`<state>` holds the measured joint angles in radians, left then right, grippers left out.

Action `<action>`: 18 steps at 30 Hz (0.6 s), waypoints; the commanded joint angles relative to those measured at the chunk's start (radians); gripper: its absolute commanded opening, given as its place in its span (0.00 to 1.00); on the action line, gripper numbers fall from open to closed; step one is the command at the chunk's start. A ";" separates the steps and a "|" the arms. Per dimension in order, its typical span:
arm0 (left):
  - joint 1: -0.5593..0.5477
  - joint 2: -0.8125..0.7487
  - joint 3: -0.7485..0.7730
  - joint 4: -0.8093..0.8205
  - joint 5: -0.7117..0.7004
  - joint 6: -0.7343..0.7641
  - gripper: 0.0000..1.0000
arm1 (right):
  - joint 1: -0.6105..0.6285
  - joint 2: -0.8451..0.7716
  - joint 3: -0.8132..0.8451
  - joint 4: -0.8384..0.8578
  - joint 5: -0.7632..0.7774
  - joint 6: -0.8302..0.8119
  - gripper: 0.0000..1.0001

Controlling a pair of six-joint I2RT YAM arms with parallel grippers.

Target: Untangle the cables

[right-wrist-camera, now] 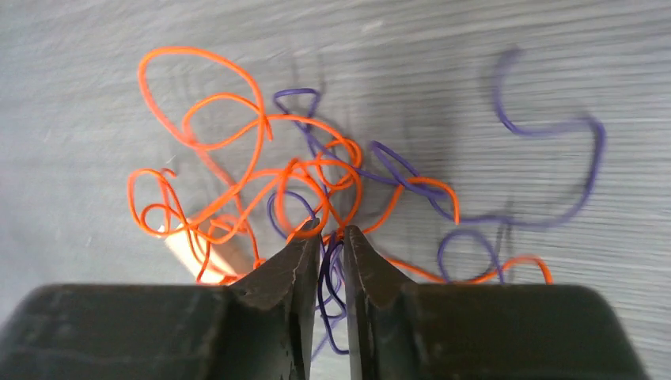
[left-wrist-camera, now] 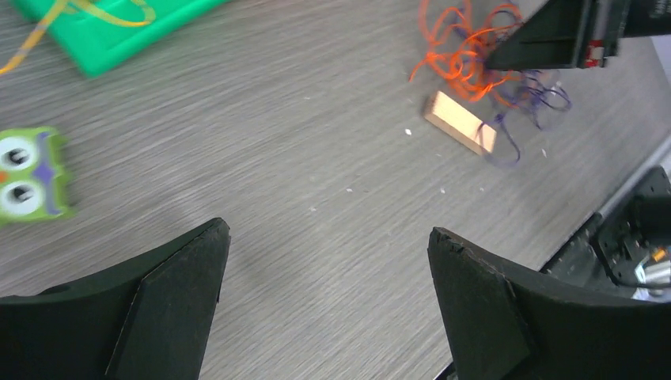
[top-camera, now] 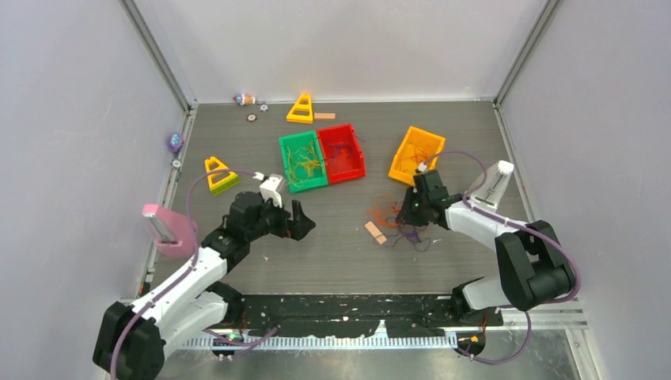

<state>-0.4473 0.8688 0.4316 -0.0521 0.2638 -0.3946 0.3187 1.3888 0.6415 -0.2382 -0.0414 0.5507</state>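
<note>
Orange loops twist through the purple cables, so I expect the orange cables to tug the purple cables along when I pull with my left gripper.
A tangle of thin orange and purple cables (top-camera: pixel 394 222) lies on the grey table right of centre. In the right wrist view the orange cables (right-wrist-camera: pixel 237 142) loop over the purple cables (right-wrist-camera: pixel 546 131). My right gripper (right-wrist-camera: pixel 332 231) is down in the tangle, its jaws nearly together, with purple strands running through the thin slit between them. In the top view the right gripper (top-camera: pixel 411 215) sits at the tangle's right side. My left gripper (left-wrist-camera: pixel 328 237) is open and empty over bare table. The left gripper (top-camera: pixel 305 224) is well left of the cables (left-wrist-camera: pixel 467 55).
A small wooden block (top-camera: pixel 375 233) lies in the tangle's left edge. A green bin (top-camera: pixel 283 158) holding yellow cables, a red bin (top-camera: pixel 360 154) and an orange bin (top-camera: pixel 427 136) stand behind. A green owl toy (left-wrist-camera: pixel 32 174) lies near the left gripper. Yellow triangles (top-camera: pixel 301 109) stand farther back.
</note>
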 commanded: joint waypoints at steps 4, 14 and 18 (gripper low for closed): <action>-0.132 0.175 0.104 0.188 0.064 0.070 0.96 | 0.127 -0.040 0.064 0.058 -0.159 0.003 0.23; -0.198 0.570 0.379 0.131 0.129 0.061 0.90 | 0.126 -0.132 0.073 -0.031 -0.023 -0.014 0.61; -0.236 0.684 0.452 0.084 0.141 0.066 0.88 | 0.127 -0.137 0.068 -0.035 -0.013 -0.024 0.61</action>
<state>-0.6476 1.4799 0.8108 0.0536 0.3626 -0.3519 0.4477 1.2793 0.6811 -0.2623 -0.0879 0.5457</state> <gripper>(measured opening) 0.888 0.606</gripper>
